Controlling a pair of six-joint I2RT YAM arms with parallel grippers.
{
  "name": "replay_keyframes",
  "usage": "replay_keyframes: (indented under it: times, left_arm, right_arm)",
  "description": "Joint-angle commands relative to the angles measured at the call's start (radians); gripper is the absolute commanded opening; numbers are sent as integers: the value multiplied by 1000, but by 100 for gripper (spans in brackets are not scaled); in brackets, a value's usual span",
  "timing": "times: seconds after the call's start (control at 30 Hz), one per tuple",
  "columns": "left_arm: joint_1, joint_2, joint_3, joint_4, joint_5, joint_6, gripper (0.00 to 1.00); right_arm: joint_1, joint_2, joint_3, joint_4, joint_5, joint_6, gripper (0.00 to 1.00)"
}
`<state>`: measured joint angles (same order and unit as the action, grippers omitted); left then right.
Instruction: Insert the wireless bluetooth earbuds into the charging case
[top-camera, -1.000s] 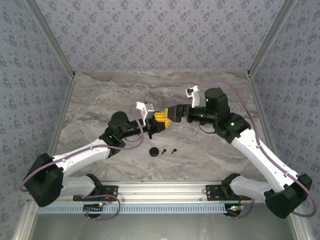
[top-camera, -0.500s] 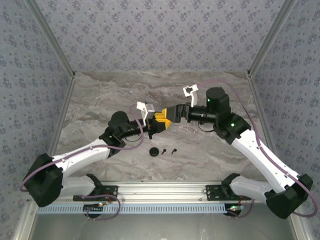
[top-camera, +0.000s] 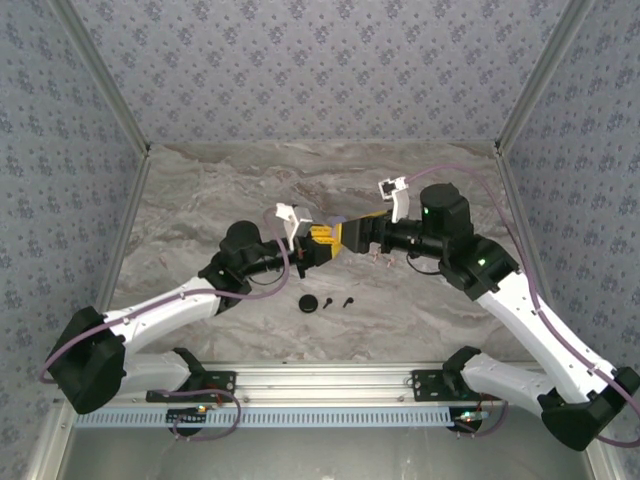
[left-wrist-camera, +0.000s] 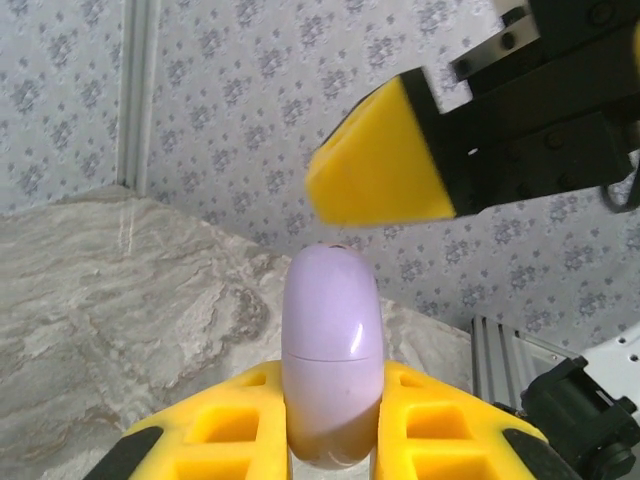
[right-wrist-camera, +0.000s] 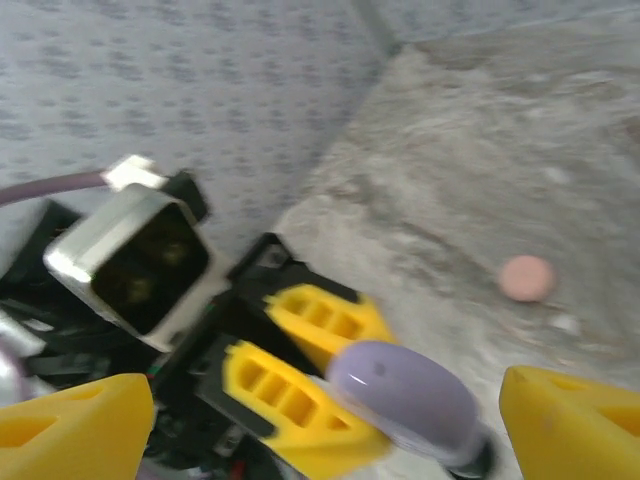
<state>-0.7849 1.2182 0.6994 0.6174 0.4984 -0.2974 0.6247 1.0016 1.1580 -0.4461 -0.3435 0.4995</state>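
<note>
The lilac case is shut and free of my right gripper's fingers, so my left gripper should continue to lower it and let it go beside the pink case.
My left gripper is shut on a closed lilac charging case, which stands up out of its yellow fingers. Above the table's middle, my left gripper and right gripper meet tip to tip. My right gripper is open, and the case lies between its two spread fingertips without touching either. One of its fingers hovers just above the case's top. Two tiny black earbuds lie on the table near the front.
A black round case lies beside the black earbuds. A pale pink round case rests on the marble beyond the grippers. Tiny pale specks sit under the right wrist. Patterned walls enclose the table.
The right arm has swung outward to the right and its wrist has rolled, while its open gripper stays at the case. The left gripper holds still.
</note>
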Motion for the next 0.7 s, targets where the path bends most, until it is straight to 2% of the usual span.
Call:
replay_keyframes:
  times: [0.0, 0.07, 0.17, 0.4, 0.67]
  left_arm:
    - [25, 9, 106, -156, -42, 2, 0]
    - [68, 35, 128, -200, -31, -27, 0]
    - [145, 88, 148, -242, -12, -97, 0]
    - [291, 312, 296, -469, 74, -170, 0]
    - [325, 594, 488, -645, 54, -203, 0]
  right_arm:
    - [7, -40, 90, -194, 332, -50, 92]
    - [4, -63, 80, -245, 437, -27, 92]
    - [-14, -85, 45, -321, 505, 34, 93]
    - [-69, -134, -84, -335, 485, 121, 94]
    - [-105, -141, -109, -336, 456, 122, 94]
